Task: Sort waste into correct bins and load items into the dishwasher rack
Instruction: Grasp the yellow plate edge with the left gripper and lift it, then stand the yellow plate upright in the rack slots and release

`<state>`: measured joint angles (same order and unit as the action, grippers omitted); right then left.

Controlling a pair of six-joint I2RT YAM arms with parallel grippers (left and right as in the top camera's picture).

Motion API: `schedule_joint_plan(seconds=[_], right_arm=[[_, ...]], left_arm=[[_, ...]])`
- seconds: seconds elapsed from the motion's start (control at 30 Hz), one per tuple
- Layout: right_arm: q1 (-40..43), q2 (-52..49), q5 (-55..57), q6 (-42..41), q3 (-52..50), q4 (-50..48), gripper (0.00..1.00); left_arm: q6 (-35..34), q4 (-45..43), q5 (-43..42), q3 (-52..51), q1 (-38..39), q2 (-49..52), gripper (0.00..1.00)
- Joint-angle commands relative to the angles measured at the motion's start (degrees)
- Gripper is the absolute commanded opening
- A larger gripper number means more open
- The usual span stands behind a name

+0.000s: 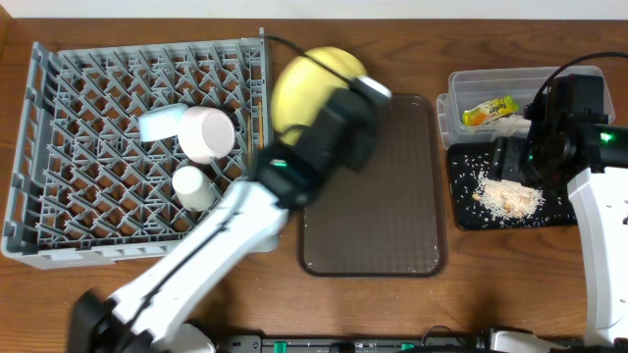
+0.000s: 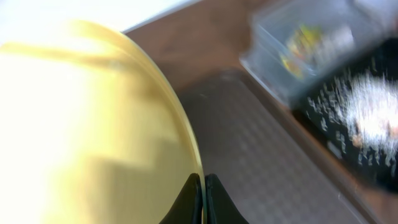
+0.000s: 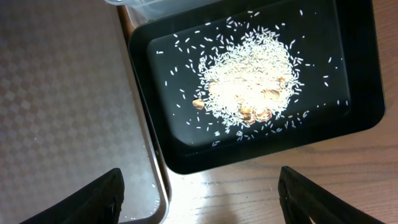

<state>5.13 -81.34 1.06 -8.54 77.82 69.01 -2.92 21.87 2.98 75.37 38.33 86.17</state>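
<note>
The robot's left gripper should turn the yellow plate (image 1: 310, 86) on edge, because it leans broad side up outside the rack, and then lower it into the slot (image 1: 253, 110) beside the white bowl.
My left gripper (image 2: 203, 186) is shut on the rim of the round yellow plate (image 2: 81, 124) and holds it tilted above the gap between the grey dishwasher rack (image 1: 88, 226) and the brown tray; overhead shows the plate (image 1: 309, 78) and gripper (image 1: 332, 106). The rack holds a light blue bowl (image 1: 157, 125), a white bowl (image 1: 208, 132) and a small white cup (image 1: 193, 186). My right gripper (image 3: 199, 193) is open and empty, over the near edge of the black tray (image 3: 348, 56), which holds rice scraps (image 3: 249, 87). The clear tub (image 1: 456, 93) holds the green-and-orange wrapper (image 1: 488, 111) and white wrapper (image 1: 510, 125). The chopsticks are in the rack, along its right edge.
The dark brown serving tray (image 1: 392, 196) lies in the middle between rack and bins, with a few rice grains near its corner (image 3: 155, 186). My left arm stretches diagonally from the front edge across the rack's near right corner. Bare wood table runs along the front.
</note>
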Motion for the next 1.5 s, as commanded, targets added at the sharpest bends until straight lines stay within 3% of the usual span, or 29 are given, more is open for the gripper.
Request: schedule_joint_plan(seconds=[0.0,0.2,0.33,0.47,0.63,0.87,1.1,1.47], right_arm=[[0.85,0.11,-0.04,0.48,0.17,0.0,0.77],[0.85,0.11,-0.04,0.48,0.17,0.0,0.77],[0.85,0.11,-0.04,0.46,0.17,0.0,0.77],[0.85,0.11,-0.07,0.46,0.17,0.0,0.77],[0.85,0.11,-0.04,0.46,0.17,0.13,0.77],[0.85,0.11,-0.07,0.46,0.17,0.11,0.77],[0.85,0.11,-0.04,0.46,0.17,0.17,0.77],[0.85,0.11,-0.04,0.46,0.17,0.22,0.77]], left_arm=[[-10.99,2.05,-5.55,0.24,-7.76,-3.02,0.06],[-19.74,1.9,-38.75,0.24,-25.86,-2.84,0.06],[-20.28,0.11,-57.86,0.24,-35.91,0.85,0.06],[-20.11,-2.27,-70.27,0.24,-41.9,5.22,0.06],[-20.13,-2.27,-74.58,0.24,-45.59,8.94,0.06],[-20.35,-2.56,-74.38,0.24,-46.77,9.31,0.06],[-28.61,-11.91,-79.49,0.24,-46.77,9.29,0.06],[-29.66,-9.68,-65.42,-0.48,-46.77,9.31,0.06]])
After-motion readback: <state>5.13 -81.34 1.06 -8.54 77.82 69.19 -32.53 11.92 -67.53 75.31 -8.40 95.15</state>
